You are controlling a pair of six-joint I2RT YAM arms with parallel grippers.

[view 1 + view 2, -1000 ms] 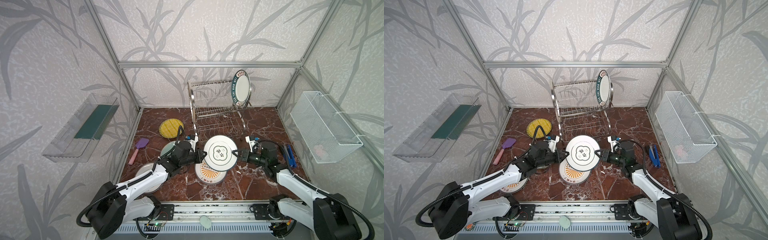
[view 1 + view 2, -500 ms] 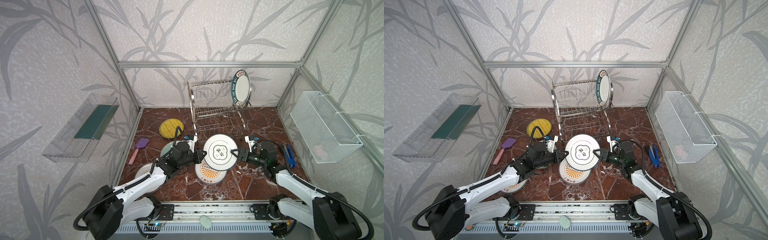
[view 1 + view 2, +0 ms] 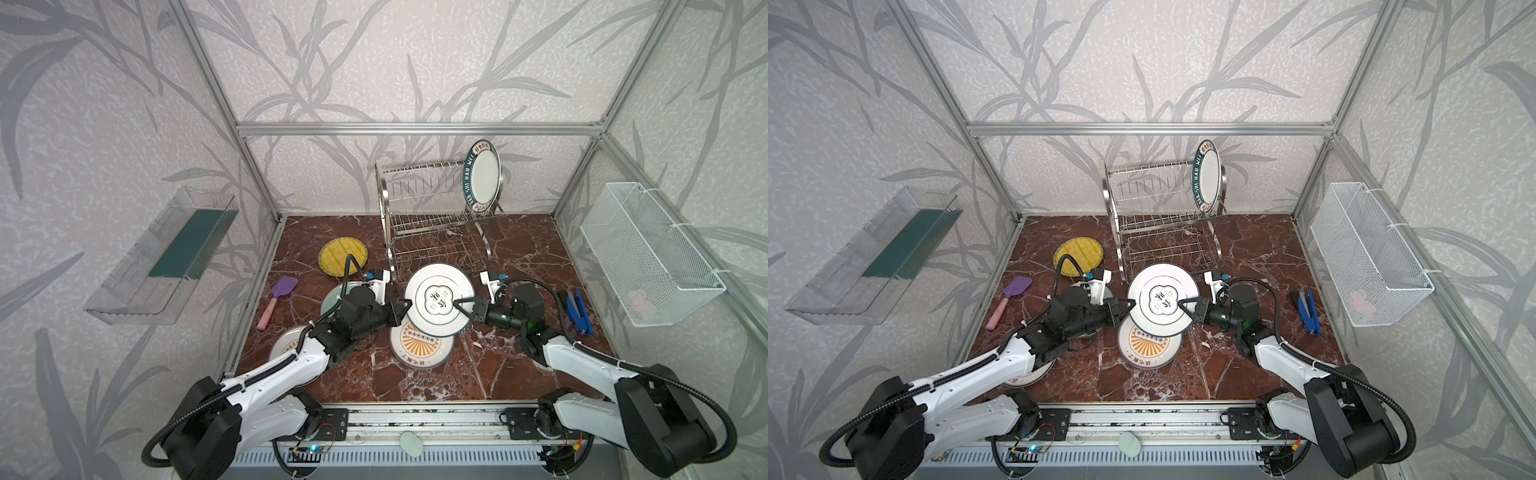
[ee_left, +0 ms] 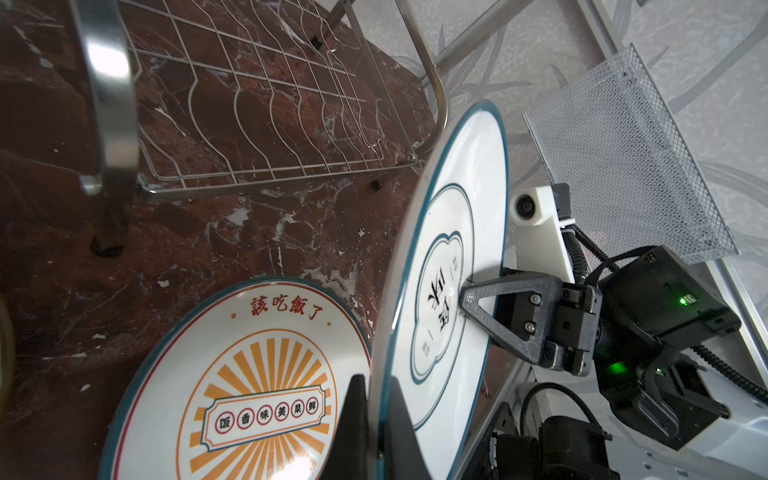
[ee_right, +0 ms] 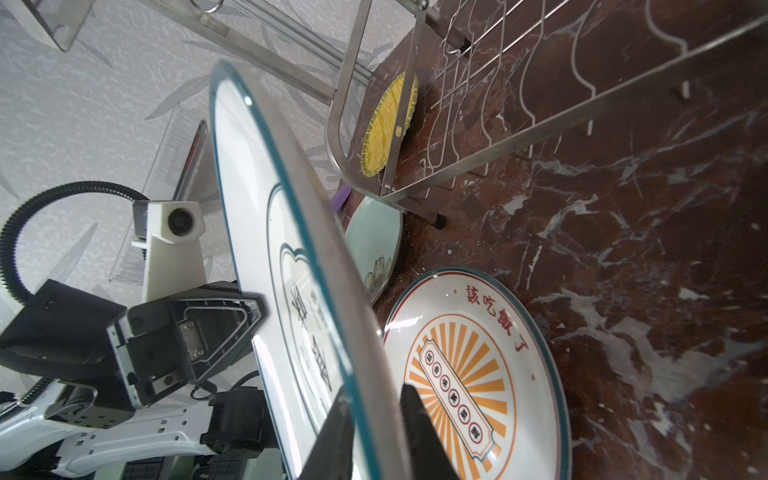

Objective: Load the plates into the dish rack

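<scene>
Both of the robot's grippers hold the white plate's opposite rims [image 3: 409,293], so next the left gripper lets go and moves away before the right gripper raises the plate to the rack [image 3: 432,221].
A white plate with a dark middle mark [image 3: 438,299] [image 3: 1160,300] hangs tilted over an orange sunburst plate [image 3: 422,347]. My left gripper [image 3: 405,305] [image 4: 376,419] is shut on its left rim. The right gripper [image 3: 459,305] [image 5: 376,428] is around its right rim, not yet shut. The steel dish rack [image 3: 432,208] stands just behind, with one dark-rimmed white plate [image 3: 482,176] upright at the right end of its upper shelf. A yellow plate [image 3: 343,255] lies left of the rack. A teal plate [image 3: 332,299] and another sunburst plate [image 3: 286,343] are partly hidden under my left arm.
A purple spatula [image 3: 276,301] lies at the floor's left side and a blue tool [image 3: 577,309] at its right. A white mesh basket [image 3: 648,253] hangs on the right wall, a clear tray [image 3: 162,257] on the left wall.
The right gripper has moved in from the right around the plate's right rim. The left gripper has kept its grip, and the plate has barely moved.
</scene>
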